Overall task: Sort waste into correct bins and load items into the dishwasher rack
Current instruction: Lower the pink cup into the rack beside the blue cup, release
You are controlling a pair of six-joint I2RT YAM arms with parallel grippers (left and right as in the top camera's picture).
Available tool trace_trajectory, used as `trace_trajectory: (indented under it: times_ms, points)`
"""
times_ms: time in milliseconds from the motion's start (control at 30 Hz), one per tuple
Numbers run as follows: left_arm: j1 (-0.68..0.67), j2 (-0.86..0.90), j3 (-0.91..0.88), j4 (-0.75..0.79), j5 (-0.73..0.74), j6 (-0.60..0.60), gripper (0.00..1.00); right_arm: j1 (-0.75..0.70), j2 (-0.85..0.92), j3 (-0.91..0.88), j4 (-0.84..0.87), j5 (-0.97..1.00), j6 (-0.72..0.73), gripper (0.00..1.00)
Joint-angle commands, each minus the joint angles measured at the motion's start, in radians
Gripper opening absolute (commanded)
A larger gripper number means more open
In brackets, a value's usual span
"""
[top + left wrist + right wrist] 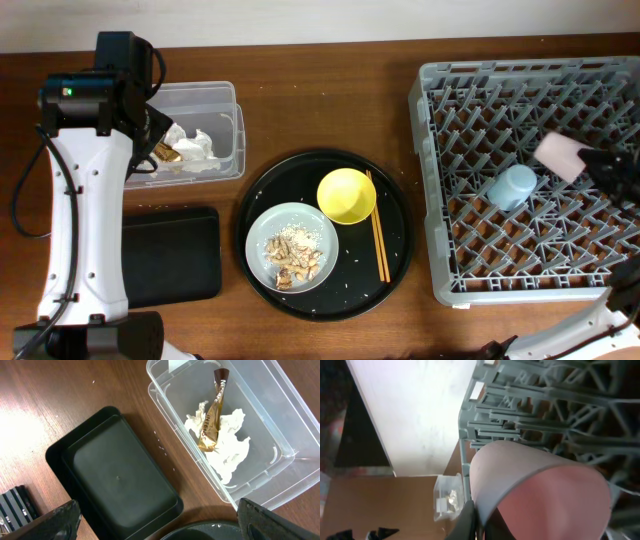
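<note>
I should draw the pink cup (559, 156) back with my right gripper and seat it (566, 188) alongside, as it slants over the rack's pegs close to the light blue cup.
My left gripper (158, 135) (157, 512) is open and empty, above the clear tub (228, 100) (280, 440). The tub holds crumpled white tissue (200, 148) (227, 447) and a brown stick-like scrap (167, 153) (212, 415). The shallow black rectangular tray (170, 255) (120, 480) lies beside it. My right gripper (597, 165) (480, 520) is shut on the rim of the pink cup (562, 156) (545, 490), held over the grey rack (440, 180) (545, 395). A light blue cup (512, 186) lies in the rack. The grey bowl (262, 240) holds food scraps (295, 258).
The large round black tray (400, 215) (210, 530) carries the grey bowl, the yellow bowl (347, 195) and the brown chopsticks (380, 240), with rice grains scattered on it. My left arm's white links run down the table's left side.
</note>
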Motion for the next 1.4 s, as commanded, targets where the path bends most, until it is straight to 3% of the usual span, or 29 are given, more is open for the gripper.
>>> trace_trajectory:
  times_ms: [0, 133, 367, 667, 867, 1000, 1133, 1267, 1367]
  points:
    - [0.001, -0.015, 0.007, -0.002, -0.014, -0.006, 0.99, -0.032, 0.008, -0.011, -0.022, 0.203, -0.003, 0.04]
    - [0.001, -0.015, 0.007, -0.002, -0.014, -0.006, 0.99, -0.037, 0.008, -0.011, -0.040, 0.180, -0.007, 0.04]
    - [0.001, -0.015, 0.007, -0.002, -0.014, -0.006, 0.99, -0.024, 0.008, -0.011, -0.037, -0.125, -0.034, 0.04]
    - [0.001, -0.015, 0.007, -0.002, -0.014, -0.006, 0.99, 0.089, 0.010, -0.011, 0.068, -0.131, -0.022, 0.04]
    - [0.001, -0.015, 0.007, -0.002, -0.014, -0.006, 0.99, 0.097, 0.011, -0.011, 0.109, 0.176, 0.079, 0.04]
    - [0.001, -0.015, 0.007, -0.002, -0.014, -0.006, 0.99, 0.078, 0.011, -0.011, 0.104, 0.232, 0.079, 0.04]
    - [0.001, -0.015, 0.007, -0.002, -0.014, -0.006, 0.99, 0.071, 0.011, -0.012, 0.090, 0.414, 0.124, 0.05]
    - [0.001, -0.015, 0.007, -0.002, -0.014, -0.006, 0.99, 0.071, 0.011, -0.012, 0.079, 0.438, 0.132, 0.05]
    - [0.001, -0.015, 0.007, -0.002, -0.014, -0.006, 0.99, 0.070, 0.011, -0.012, 0.063, 0.511, 0.132, 0.14]
